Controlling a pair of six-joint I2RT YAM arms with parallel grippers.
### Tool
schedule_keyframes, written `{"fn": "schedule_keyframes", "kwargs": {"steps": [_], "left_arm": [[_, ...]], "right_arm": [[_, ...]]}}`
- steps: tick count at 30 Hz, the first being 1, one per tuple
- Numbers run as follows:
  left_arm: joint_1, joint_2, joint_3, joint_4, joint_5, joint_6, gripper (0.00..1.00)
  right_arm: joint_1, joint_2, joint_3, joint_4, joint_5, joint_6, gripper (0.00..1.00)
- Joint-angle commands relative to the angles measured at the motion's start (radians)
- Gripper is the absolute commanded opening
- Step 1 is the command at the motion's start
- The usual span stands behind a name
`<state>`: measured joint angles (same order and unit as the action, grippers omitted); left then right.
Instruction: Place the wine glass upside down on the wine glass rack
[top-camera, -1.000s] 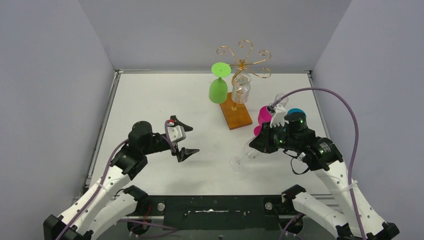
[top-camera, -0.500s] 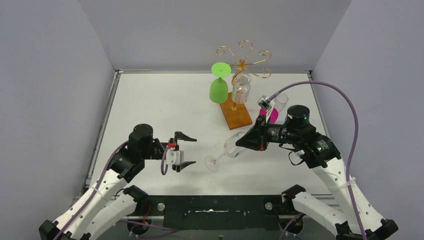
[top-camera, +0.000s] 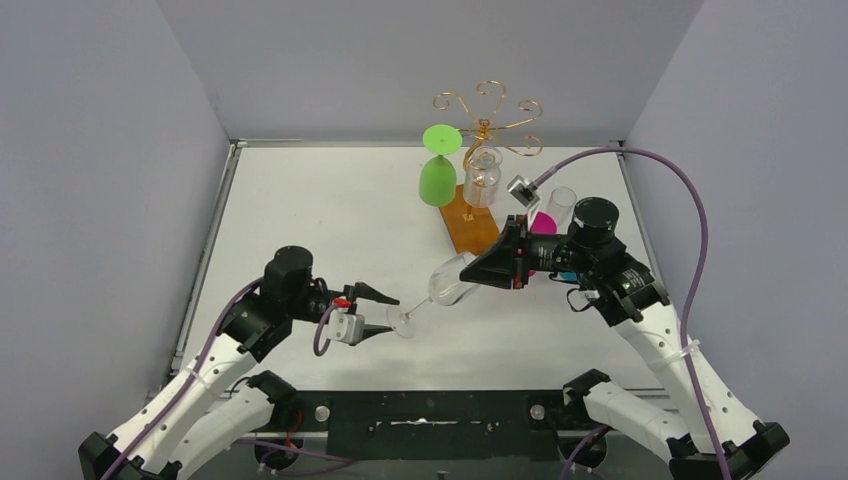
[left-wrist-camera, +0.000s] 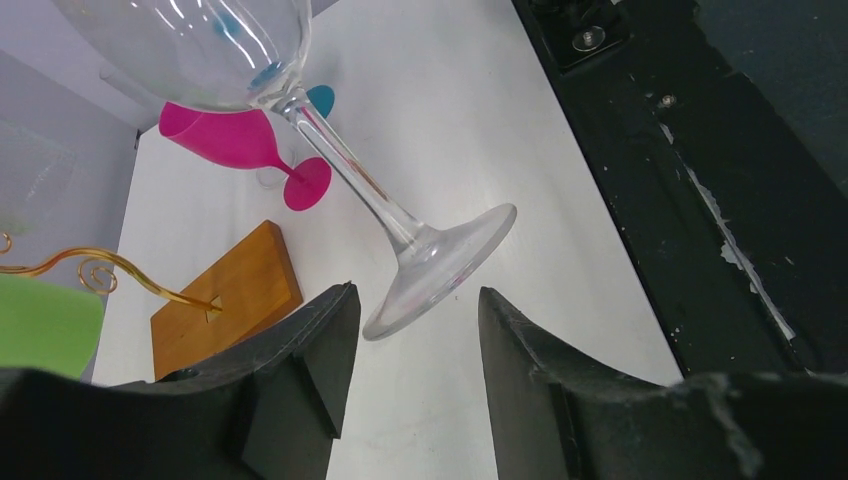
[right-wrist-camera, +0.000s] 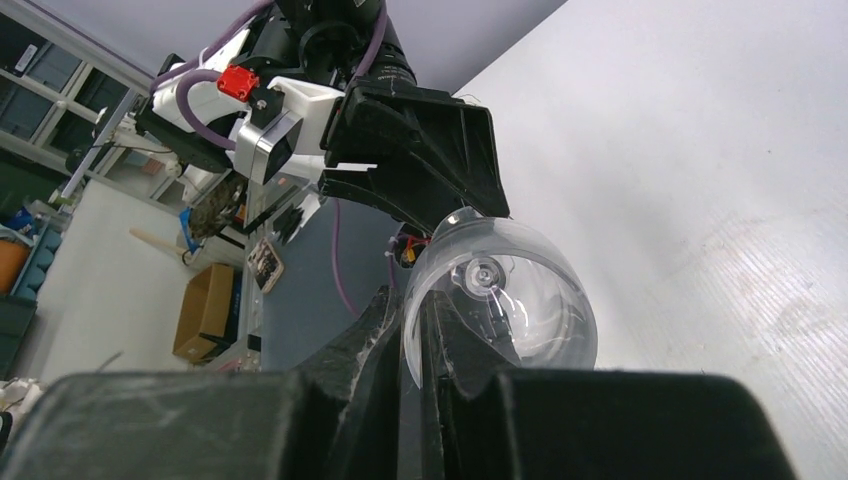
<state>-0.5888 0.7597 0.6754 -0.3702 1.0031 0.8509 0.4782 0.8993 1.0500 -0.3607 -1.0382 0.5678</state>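
The wine glass is pinched by its rim (top-camera: 466, 259) in my right gripper, so my left gripper should hold the foot (top-camera: 400, 322) while my right gripper moves to the foot to hang the glass.
A clear wine glass (top-camera: 448, 284) hangs tilted in the air, its foot (top-camera: 402, 325) pointing down-left. My right gripper (top-camera: 478, 270) is shut on the rim of its bowl; in the right wrist view its fingers (right-wrist-camera: 418, 310) pinch the bowl wall (right-wrist-camera: 510, 290). My left gripper (top-camera: 388, 314) is closing, and the foot (left-wrist-camera: 440, 262) sits just ahead of its fingertips, apart from them (left-wrist-camera: 417, 300). The wine glass rack (top-camera: 487, 115) stands at the back on its wooden base (top-camera: 472, 228). A green glass (top-camera: 437, 172) and a clear glass (top-camera: 482, 178) hang on it upside down.
A pink glass (top-camera: 543, 224) stands upright to the right of the base, also in the left wrist view (left-wrist-camera: 240, 140). A blue glass (left-wrist-camera: 320, 97) and a clear glass (top-camera: 562, 205) are beside it. Grey walls enclose the white table (top-camera: 320, 220). A black rail (top-camera: 430, 410) runs along the near edge.
My right arm has carried the clear glass left and toward the left gripper. My left gripper has moved right, up to the glass's foot, and is closing.
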Motion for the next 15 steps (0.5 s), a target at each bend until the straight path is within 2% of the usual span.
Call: {"fn": "schedule_keyframes", "kwargs": {"steps": [1,8,10,15], "left_arm": [[-0.008,-0.002,0.049,-0.018,0.104,0.039,0.45],[-0.007,0.01,0.055,-0.055,0.109,0.076,0.4],[-0.008,0.007,0.057,-0.065,0.102,0.082,0.36],[-0.008,0.003,0.069,-0.079,0.101,0.081,0.17]], "right_arm": [[0.014,0.012,0.025,0.126,-0.037,0.031,0.0],[0.034,0.024,-0.006,0.189,-0.025,0.058,0.0],[0.037,0.03,0.0,0.189,-0.023,0.054,0.0],[0.039,0.028,0.006,0.145,0.024,0.02,0.0]]}}
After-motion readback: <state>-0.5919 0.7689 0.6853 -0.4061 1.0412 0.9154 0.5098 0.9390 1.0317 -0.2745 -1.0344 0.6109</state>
